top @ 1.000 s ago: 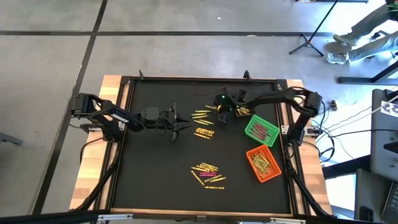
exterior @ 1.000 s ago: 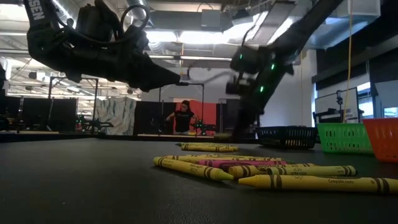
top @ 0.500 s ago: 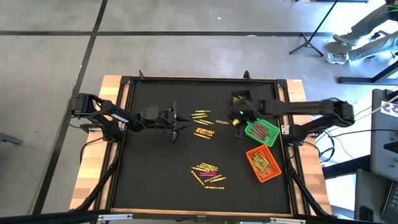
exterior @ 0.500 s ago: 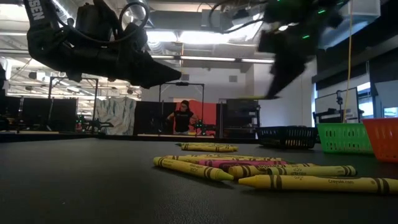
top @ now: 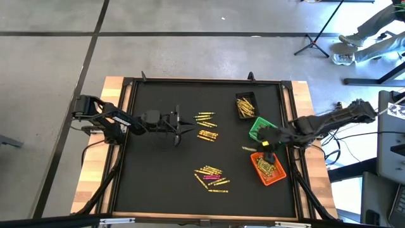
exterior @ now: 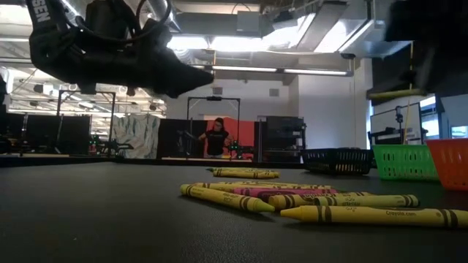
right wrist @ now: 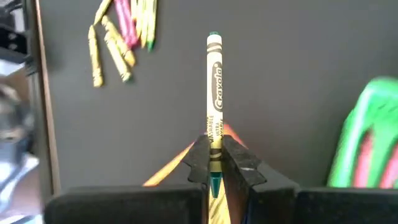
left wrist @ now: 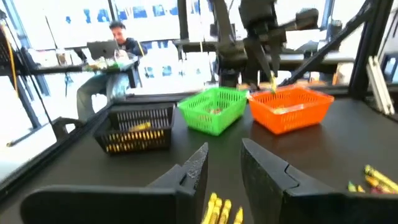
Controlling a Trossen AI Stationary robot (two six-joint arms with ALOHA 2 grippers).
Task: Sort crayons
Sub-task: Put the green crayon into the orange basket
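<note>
The green crayon is lifted clear of the orange bin that holds matching crayons. My right gripper goes on over that bin and lets go inside it.
Yellow and pink crayons lie in three loose groups on the black mat: two toward the far middle and one nearer. My right gripper hovers at the right, over the gap between the green bin and the orange bin, shut on a yellow-green crayon. My left gripper stands open above the mat left of the far groups, its fingers with nothing between them. My right gripper pinches the crayon between its two fingers near one end. The fingers slant downward and the crayon sticks out level, most of it jutting out past the fingertips. It is lifted clear of mat and bins.
A black bin with yellow crayons stands at the far right, beyond the green bin, which holds pink ones. The orange bin also holds crayons. A raised frame borders the mat. A person sits in the room beyond the table.
My right gripper has swung from the far crayon group toward the table's right and near edge, rising, with the crayon kept between its fingers. It now hangs by the green and orange bins.
</note>
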